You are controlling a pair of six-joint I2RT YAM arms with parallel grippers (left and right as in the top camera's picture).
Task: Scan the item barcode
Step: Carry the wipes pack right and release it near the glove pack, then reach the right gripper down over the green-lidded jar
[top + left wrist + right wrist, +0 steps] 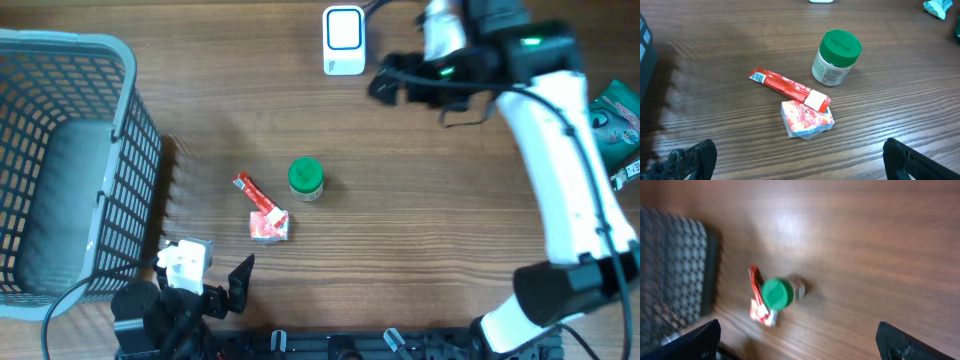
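The white jar is standing upright, clear of the red sachet [260, 200], so my right gripper should now go down toward the green lid [306, 174] until its open fingers are on either side of the lid.
Mid-table stands a small white jar with a green lid [305, 178] [836, 58] [777, 293], upright. Beside it lie a long red sachet [252, 192] [788, 88] and a crumpled red-and-white packet [269, 225] [806, 119]. The white scanner [343, 40] sits at the far edge. My right gripper [388, 82] [800, 340] hovers open and holds nothing, just right of the scanner and high above the jar; its view is blurred. My left gripper [210, 272] [800, 160] rests low near the front edge, open and holding nothing, a short way from the packet.
A large grey mesh basket [130, 150] [670, 270] fills the left side of the table. Green packets [615, 125] [936, 7] lie at the right edge. Bare wood lies between the jar and the scanner.
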